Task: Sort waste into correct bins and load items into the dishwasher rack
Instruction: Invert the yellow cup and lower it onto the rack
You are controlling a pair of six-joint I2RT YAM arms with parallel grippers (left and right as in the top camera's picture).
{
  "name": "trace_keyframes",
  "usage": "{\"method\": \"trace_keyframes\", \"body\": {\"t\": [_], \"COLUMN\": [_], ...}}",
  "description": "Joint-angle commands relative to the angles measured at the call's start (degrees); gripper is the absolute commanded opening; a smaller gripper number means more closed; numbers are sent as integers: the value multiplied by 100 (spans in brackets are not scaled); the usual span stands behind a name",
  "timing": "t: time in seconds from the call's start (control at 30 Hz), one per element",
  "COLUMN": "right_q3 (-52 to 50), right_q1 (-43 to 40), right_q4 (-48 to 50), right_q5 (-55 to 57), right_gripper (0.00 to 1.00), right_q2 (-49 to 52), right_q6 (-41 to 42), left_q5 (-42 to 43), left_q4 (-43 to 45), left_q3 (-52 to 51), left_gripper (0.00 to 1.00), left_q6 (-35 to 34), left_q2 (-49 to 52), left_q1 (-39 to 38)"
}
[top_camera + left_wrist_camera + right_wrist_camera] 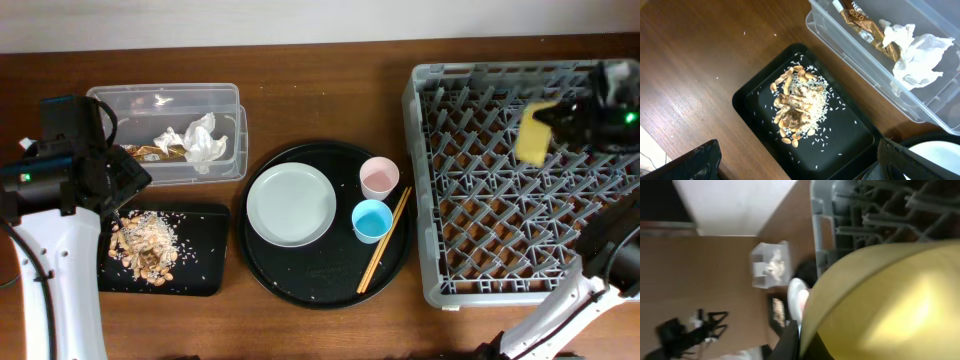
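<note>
I should keep lowering my right gripper, because the yellow bowl (533, 134) is hanging by its rim over empty pegs (508, 160), well inside the grey rack. I should let go once the bowl meets the pegs.
My right gripper (562, 118) is shut on the rim of the yellow bowl (535, 133) and holds it on edge over the back right of the grey dishwasher rack (425, 190). The yellow bowl fills the lower right of the right wrist view (890, 305). My left gripper (797, 172) is open and empty above the shallow black tray (205, 255), which holds the beige-brown food scraps (145, 245). The clear box (225, 100) holds the crumpled white tissue (203, 142) and the gold-brown wrapper (155, 152). The grey-green plate (291, 204), pink cup (379, 178), blue cup (371, 221) and chopsticks (385, 240) lie on the round black tray (320, 285).
The rack stands at the table's right end. The box and shallow tray sit at the left, with the round tray between them and the rack. Bare wood runs along the front edge.
</note>
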Motion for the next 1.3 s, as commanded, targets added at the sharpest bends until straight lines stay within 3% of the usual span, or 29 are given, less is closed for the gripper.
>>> {"method": "trace_keyframes", "body": {"t": [0.0, 0.3, 0.47, 0.53, 0.63, 0.7, 0.87, 1.0, 1.1, 1.23, 1.27], "right_q3": [-994, -1384, -1399, -1401, -1355, -1099, 511, 1731, 1818, 1674, 1467], "right_q1": [96, 487, 452, 442, 262, 79, -140, -122, 83, 876, 1147], "right_q4": [-9, -28, 50, 133, 214, 236, 227, -28, 20, 278, 560], "right_q5": [-1582, -831, -1119, -614, -378, 247, 3047, 4540, 4548, 4953, 5270], "right_gripper": [4, 4, 4, 4, 15, 20, 22, 24, 24, 30, 25], "right_q2": [-28, -31, -28, -28, -28, -31, -72, -435, -911, -809, -721], "right_q6": [-1353, -778, -929, -901, -570, -264, 1919, 2918, 2955, 2824, 2826], "left_q5": [-20, -20, -20, -20, -20, -20, -20, -20, -20, -20, -20], "left_q4": [13, 13, 13, 13, 13, 13, 13, 13, 13, 13, 13], "left_q3": [26, 26, 26, 26, 26, 26, 26, 26, 26, 26, 26], "left_gripper": [100, 99, 99, 100, 100, 99, 100, 100, 100, 100, 99], "left_q6": [-74, -74, -74, -74, -74, -74, -74, -74, -74, -74, -74], "left_q2": [-61, -61, -61, -61, -61, -61, -61, -61, -61, -61, -61], "left_q1": [17, 17, 17, 17, 17, 17, 17, 17, 17, 17, 17]}}
